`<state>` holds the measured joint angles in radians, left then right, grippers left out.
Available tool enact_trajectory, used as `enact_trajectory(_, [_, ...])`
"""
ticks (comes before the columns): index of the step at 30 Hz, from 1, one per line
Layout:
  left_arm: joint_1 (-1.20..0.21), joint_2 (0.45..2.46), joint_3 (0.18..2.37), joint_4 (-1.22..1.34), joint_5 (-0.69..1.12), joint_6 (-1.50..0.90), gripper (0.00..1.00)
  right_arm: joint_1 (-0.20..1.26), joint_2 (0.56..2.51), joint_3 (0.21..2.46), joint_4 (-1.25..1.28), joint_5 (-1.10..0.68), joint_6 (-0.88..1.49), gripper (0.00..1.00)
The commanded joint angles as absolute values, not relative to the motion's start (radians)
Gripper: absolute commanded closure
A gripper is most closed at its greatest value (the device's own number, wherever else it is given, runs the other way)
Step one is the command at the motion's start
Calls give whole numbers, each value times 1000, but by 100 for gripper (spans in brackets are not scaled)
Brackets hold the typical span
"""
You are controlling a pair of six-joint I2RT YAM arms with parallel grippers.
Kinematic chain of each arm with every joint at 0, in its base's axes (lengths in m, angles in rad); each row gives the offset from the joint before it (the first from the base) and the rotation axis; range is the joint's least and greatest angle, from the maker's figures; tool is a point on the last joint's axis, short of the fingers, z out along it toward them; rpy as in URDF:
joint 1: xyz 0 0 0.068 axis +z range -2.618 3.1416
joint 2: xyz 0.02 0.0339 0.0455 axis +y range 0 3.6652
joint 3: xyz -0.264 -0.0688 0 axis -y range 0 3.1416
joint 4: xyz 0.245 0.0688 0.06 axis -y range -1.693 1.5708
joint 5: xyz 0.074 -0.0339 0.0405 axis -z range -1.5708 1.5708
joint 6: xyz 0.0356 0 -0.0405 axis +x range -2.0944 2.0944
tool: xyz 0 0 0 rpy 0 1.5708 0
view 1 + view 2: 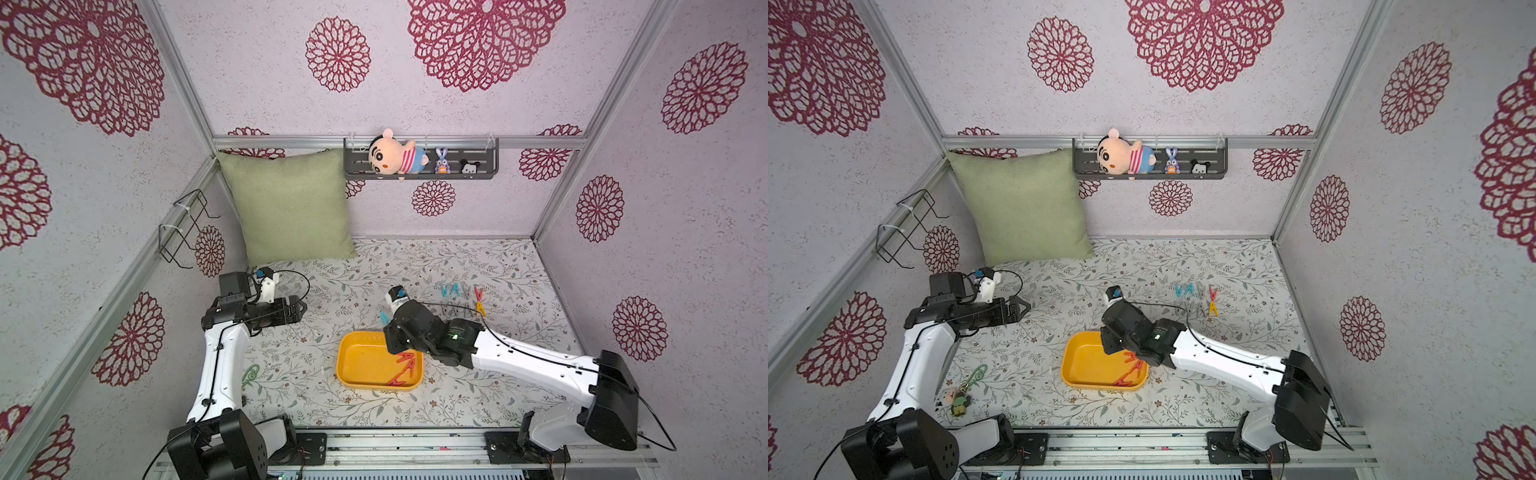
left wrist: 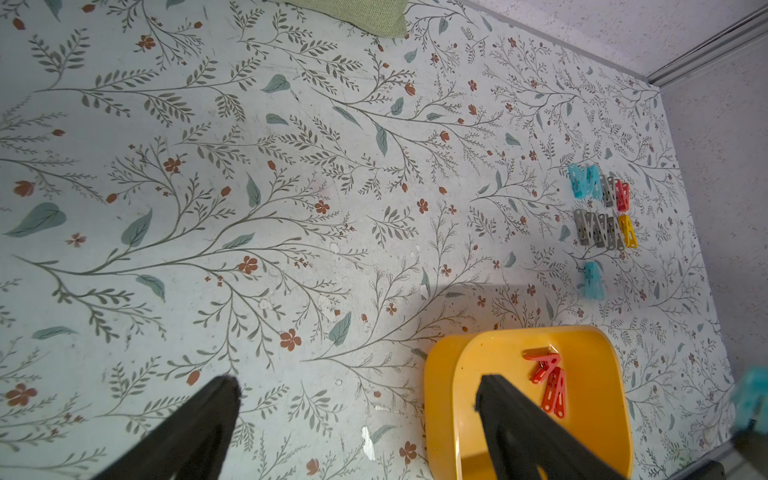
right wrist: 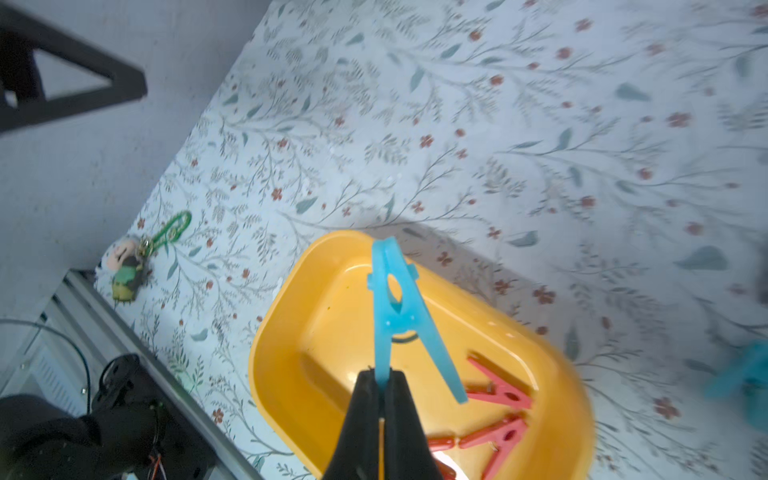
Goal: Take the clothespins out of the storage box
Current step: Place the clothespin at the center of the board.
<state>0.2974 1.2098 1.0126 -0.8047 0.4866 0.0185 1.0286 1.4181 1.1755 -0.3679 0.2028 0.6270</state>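
I keep going with my right gripper and release the held clothespin (image 3: 393, 300), which is clear of the red ones, at the spot (image 2: 618, 281) that is open beside the lone teal clothespin.
My right gripper (image 3: 380, 376) is shut on one leg of a teal-blue clothespin (image 3: 395, 307), which hangs above the yellow storage box (image 3: 332, 332). In both top views that gripper's wrist covers the box's far right corner (image 1: 399, 336) and hides all or most of the held pin. Red clothespins (image 1: 405, 365) (image 2: 548, 378) lie in the box's right half (image 1: 353, 365). Several teal, grey, red and yellow clothespins (image 1: 457, 291) (image 2: 602, 208) sit in rows on the table behind the box, and one teal clothespin (image 1: 383, 318) lies apart. My left gripper (image 1: 301, 311) (image 2: 357, 382) is open and empty, left of the box.
A green cushion (image 1: 291, 208) leans in the back left corner. A dark wall shelf (image 1: 419, 174) holds small toys. A wire rack (image 1: 183, 228) hangs on the left wall. A keychain with a small doll (image 1: 963, 395) lies near the front left, by the metal rail.
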Motion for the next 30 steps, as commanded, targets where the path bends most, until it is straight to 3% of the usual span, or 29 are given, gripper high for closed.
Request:
enact_trajectory(1, [307,1189,1005,-789,505,34,3,918,1350,1134,-483,241,692,100])
enact_trajectory(13, [307,1187,1005,-793,505,33,3,530,1391,947,-559,83,650,100])
enact_trajectory(30, [307,1185,1003,-791,503,34,3,418,1601,911,-440,-17,532,100])
